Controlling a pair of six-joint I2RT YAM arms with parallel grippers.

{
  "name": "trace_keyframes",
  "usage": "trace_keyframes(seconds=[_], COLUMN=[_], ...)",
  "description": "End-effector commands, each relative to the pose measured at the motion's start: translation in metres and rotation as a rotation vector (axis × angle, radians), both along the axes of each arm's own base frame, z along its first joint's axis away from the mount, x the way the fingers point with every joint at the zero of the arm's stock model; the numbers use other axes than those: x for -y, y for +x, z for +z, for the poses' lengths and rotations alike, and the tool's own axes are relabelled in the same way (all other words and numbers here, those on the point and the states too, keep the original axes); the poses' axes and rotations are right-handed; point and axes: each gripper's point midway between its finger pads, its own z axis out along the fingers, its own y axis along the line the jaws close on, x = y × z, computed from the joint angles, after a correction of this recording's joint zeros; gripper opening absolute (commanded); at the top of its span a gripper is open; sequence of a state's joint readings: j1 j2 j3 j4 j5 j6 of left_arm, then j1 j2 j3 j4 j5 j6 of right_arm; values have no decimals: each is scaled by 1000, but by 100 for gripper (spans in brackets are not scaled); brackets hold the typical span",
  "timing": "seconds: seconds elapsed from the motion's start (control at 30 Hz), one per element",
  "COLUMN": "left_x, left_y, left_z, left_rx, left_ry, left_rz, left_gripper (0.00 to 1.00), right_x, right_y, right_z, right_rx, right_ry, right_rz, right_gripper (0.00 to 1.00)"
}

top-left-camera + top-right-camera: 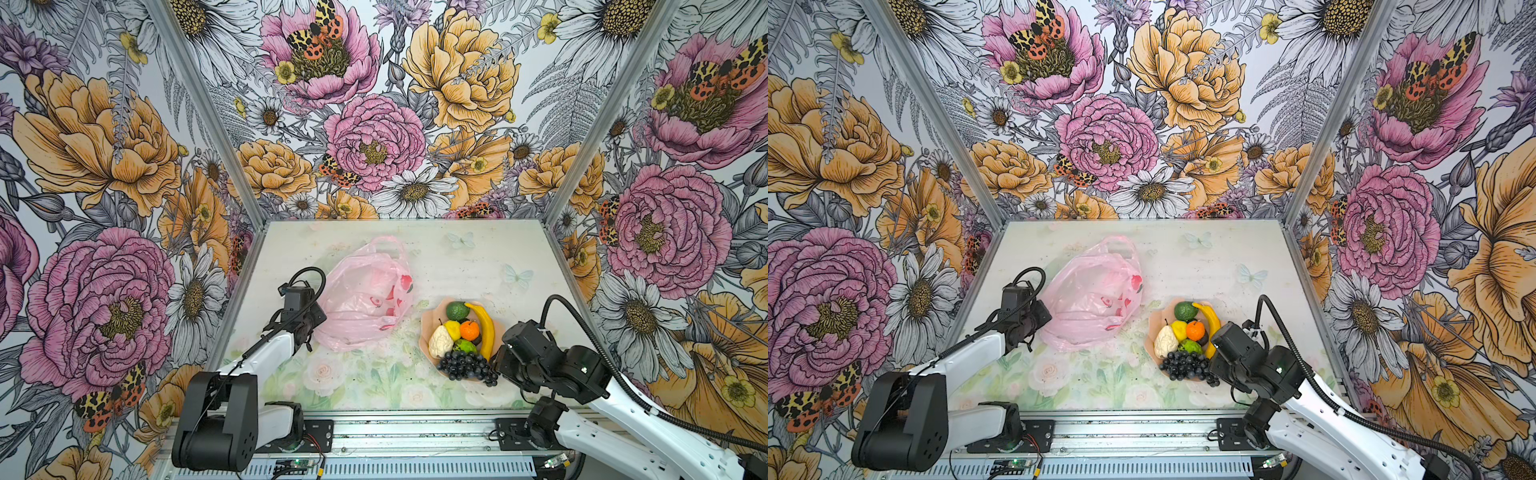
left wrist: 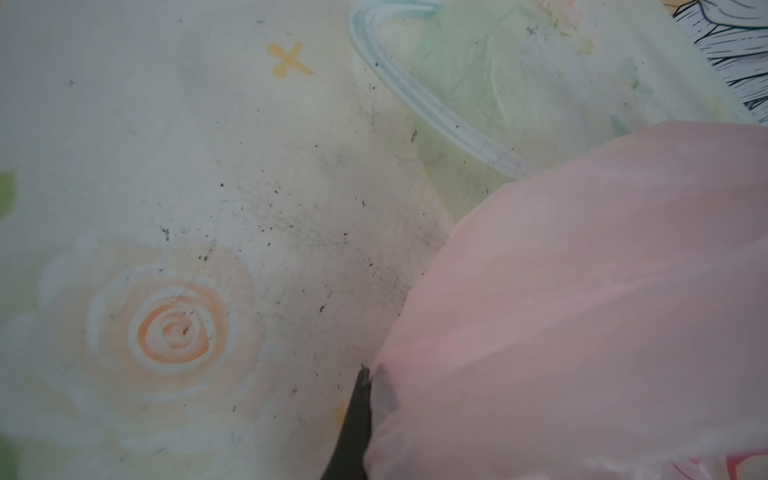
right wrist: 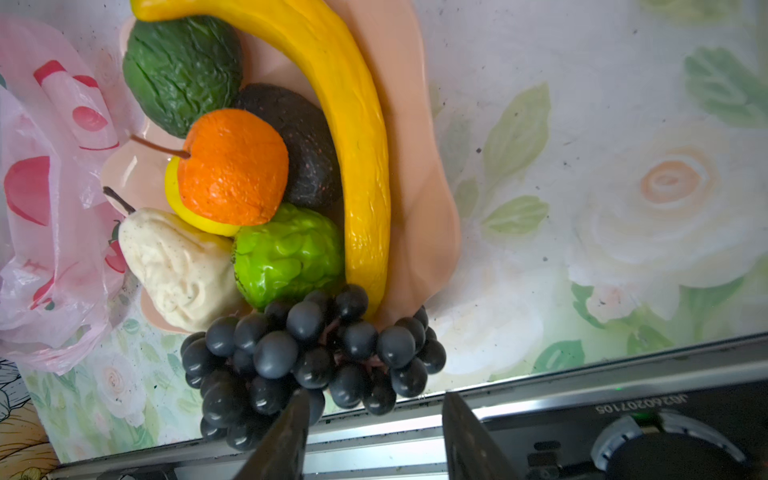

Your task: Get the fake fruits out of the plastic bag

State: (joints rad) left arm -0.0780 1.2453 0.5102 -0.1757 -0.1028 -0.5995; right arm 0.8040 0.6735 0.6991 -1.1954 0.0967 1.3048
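Observation:
The grapes are hanging over the dish's near edge, so my right gripper should pinch the grapes next to the tip of the banana and pull them into the dish.
The pink plastic bag lies crumpled at the table's middle left, in both top views. My left gripper is at its near-left edge, shut on a pinch of the bag film; one dark finger shows and the film covers the other. The fake fruits lie heaped in a peach dish: banana, avocado, orange, lemon, pear, bumpy green fruits and grape bunch. My right gripper stands open just short of the grapes, holding nothing.
The dark brown avocado sits beside the banana in the dish. A metal rail runs along the table's front edge, below my right gripper. Flowered walls close in the table on three sides.

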Motion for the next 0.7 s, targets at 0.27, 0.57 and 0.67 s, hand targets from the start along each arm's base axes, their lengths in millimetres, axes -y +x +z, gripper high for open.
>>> trace_keyframes(seconds=[0.27,0.57,0.67], left_x=[1,1,1], left_y=[4,4,4], left_z=[0,0,0], left_rx=[15,12,12], left_ry=[0,-1,0], left_rz=[-16,-17,-16], left_gripper=[3,3,3], right_x=[1,-15,-15], right_y=[-16,-7,-6], right_z=[-6,-23,-27], right_rx=[-4,18,12], right_ry=[-85,-53,-80], right_rz=[69,80,91], right_gripper=[66,56,56])
